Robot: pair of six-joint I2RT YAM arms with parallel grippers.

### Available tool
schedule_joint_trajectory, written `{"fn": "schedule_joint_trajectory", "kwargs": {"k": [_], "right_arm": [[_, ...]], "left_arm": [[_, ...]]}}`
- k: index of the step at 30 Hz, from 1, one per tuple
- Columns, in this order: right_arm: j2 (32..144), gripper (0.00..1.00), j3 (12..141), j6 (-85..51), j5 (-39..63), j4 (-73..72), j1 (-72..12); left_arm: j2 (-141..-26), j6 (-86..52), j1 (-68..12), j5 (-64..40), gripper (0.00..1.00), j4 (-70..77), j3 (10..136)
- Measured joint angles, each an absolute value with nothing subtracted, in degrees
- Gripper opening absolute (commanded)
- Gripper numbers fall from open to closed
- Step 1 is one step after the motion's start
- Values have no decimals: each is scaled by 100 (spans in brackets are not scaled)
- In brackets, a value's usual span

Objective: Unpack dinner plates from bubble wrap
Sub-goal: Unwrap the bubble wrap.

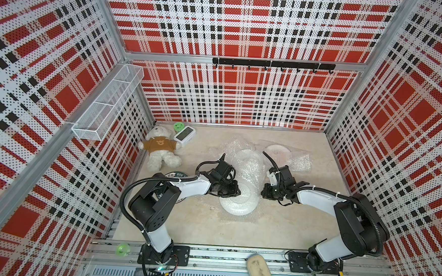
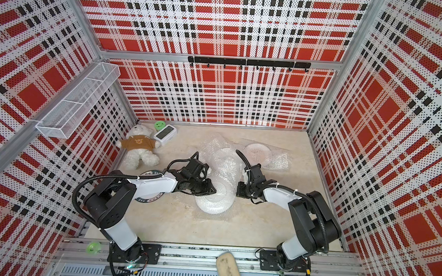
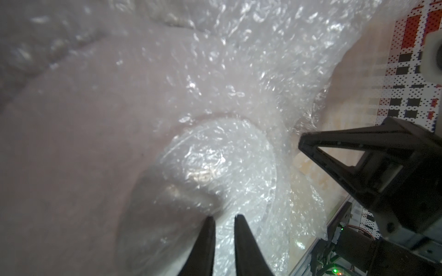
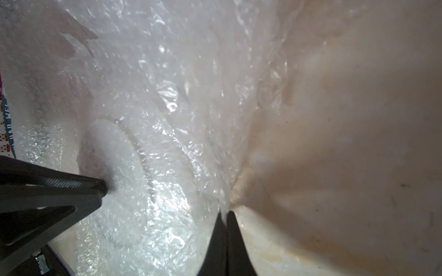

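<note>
Next, I open my right gripper and grab the wrap's edge [image 1: 259, 201] nearer the plate's front before I pull, because the bubble wrap's fold [image 4: 224, 200] sits shallow between my right gripper's fingers.
A white dinner plate [image 1: 238, 208] lies mid-table inside bubble wrap [image 1: 252, 172], which covers the whole plate. My left gripper [image 1: 237, 191] is over the plate's middle, and in the left wrist view its jaws [image 3: 223, 217] stand narrowly apart with nothing seen between them. My right gripper [image 1: 261, 193] is at the plate's right edge, shut on a pinched fold of the bubble wrap [image 4: 224, 210]. A second plate [image 1: 247, 156] lies under wrap behind. A pinkish-marked plate [image 1: 277, 151] lies at the back right. A plate with a dark lettered rim [image 1: 177, 174] is mostly hidden under my left arm.
A teddy bear [image 1: 161, 148], a white clock [image 1: 184, 136] and a green round item [image 1: 178, 127] sit in the back left corner. A wire basket [image 1: 109, 103] hangs on the left wall and a hook rail [image 1: 273, 64] on the back wall. A pale paddle [image 1: 261, 274] pokes over the front rail.
</note>
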State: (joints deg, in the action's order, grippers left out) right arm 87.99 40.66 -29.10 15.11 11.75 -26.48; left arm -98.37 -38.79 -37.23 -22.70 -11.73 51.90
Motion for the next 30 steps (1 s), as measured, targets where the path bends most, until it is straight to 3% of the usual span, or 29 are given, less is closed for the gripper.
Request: {"fn": "schedule_joint_trajectory", "kwargs": {"k": [12,20,30], "right_arm": [[8724,27,4049,-2777,1544,1356,-2659],[8965,26,4060,-2834,1778,1173,-2838],[9054,8,4062,-2967,1802,974,-2858]], "left_arm": [[-9854,-3896,-3734,-2270,21,-1133,5192],[-9856,-3896,-3734,-2270,21,-1120,5190],[-9865,-3896,-3734,-2268,21,-1098,5190]]}}
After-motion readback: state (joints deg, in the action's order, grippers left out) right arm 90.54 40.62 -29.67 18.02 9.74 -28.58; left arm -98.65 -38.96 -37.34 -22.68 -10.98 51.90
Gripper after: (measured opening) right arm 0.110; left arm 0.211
